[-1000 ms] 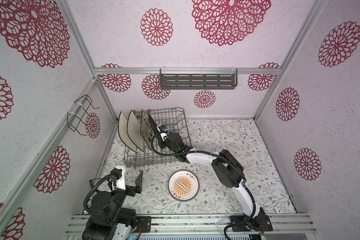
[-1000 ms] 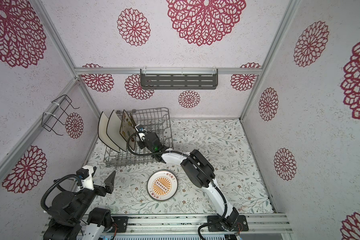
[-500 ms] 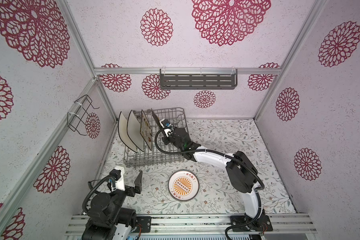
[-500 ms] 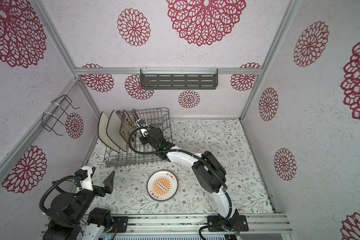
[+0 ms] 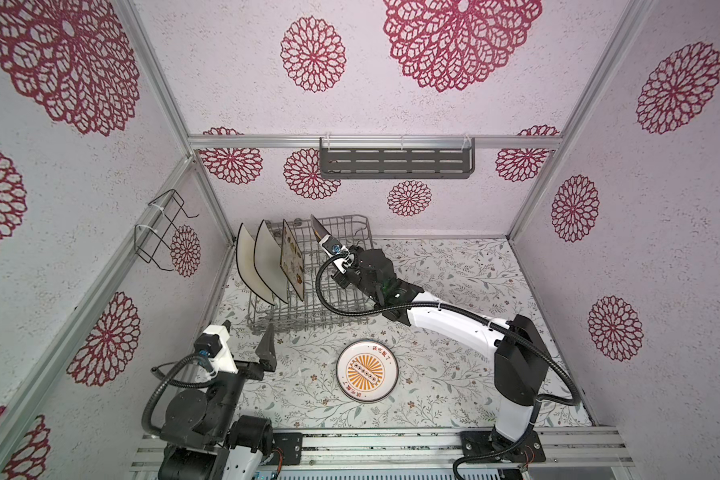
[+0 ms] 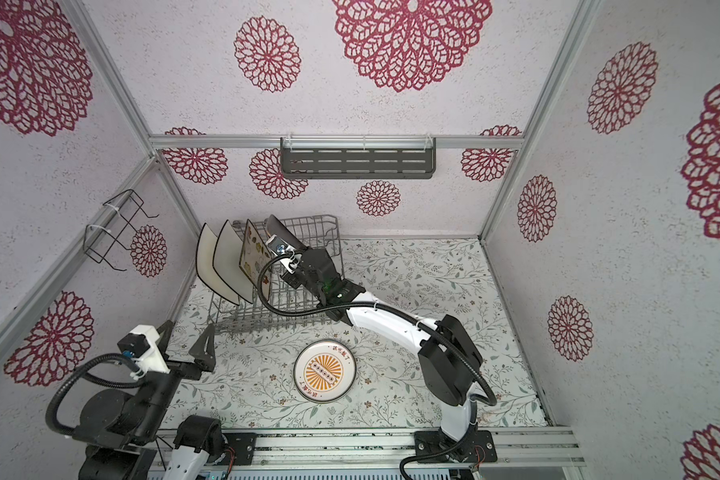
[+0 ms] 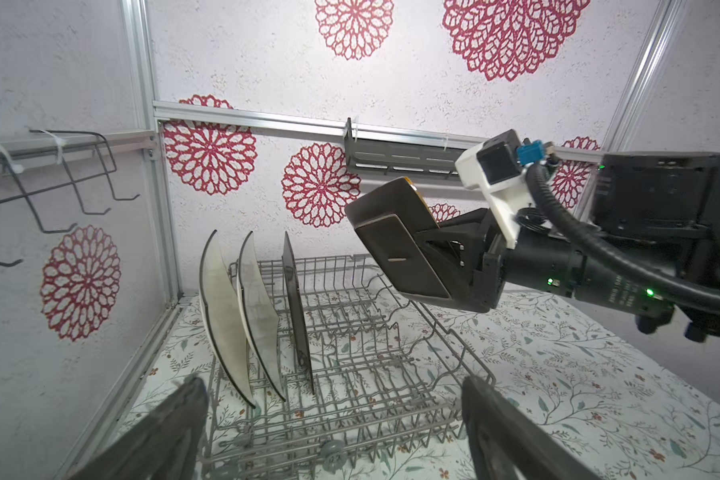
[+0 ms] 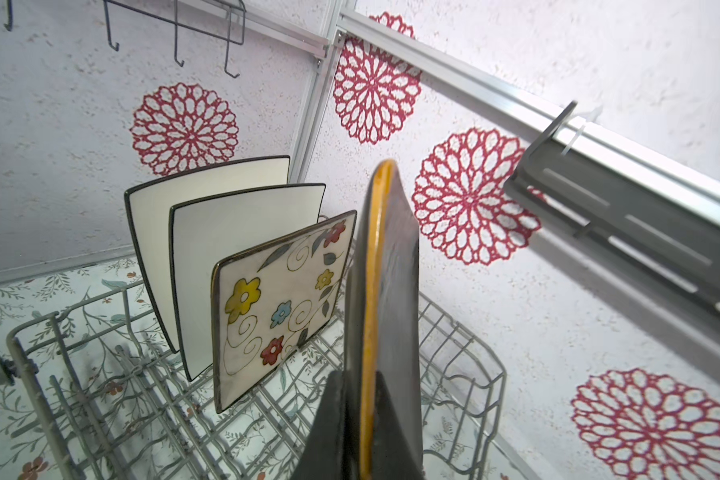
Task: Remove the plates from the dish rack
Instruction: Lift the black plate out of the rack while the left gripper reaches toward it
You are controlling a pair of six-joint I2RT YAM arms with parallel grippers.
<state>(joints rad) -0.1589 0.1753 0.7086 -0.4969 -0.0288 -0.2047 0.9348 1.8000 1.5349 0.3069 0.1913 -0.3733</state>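
My right gripper should tip the dark brown plate (image 6: 284, 229) it holds edge-up above the rack until it is level, and let my left gripper take its upper edge (image 8: 378, 232).
The grey wire dish rack (image 5: 352, 219) stands at the back left of the table. In it, two white black-rimmed square plates (image 5: 246, 262) and a flowered plate (image 8: 279, 303) stand upright. My right gripper (image 5: 329, 243) is shut on a dark brown square plate (image 7: 391, 237) and holds it edge-up above the rack's tines; the right wrist view shows its orange-lined rim (image 8: 375, 249). A round sunburst plate (image 5: 367, 371) lies flat on the table in front of the rack. My left gripper (image 5: 248, 336) hangs open and empty by the rack's front left corner.
A dark grey slotted shelf (image 5: 395, 163) hangs on the back wall above the rack. A thin black wire bracket (image 5: 159, 232) sticks out from the left wall. An aluminium rail (image 5: 391, 449) runs along the table's front edge.
My right gripper has risen with the dark brown plate, lifting it out of the tines, and its arm has drawn back, its elbow rising and bending more. The left arm has risen a little.
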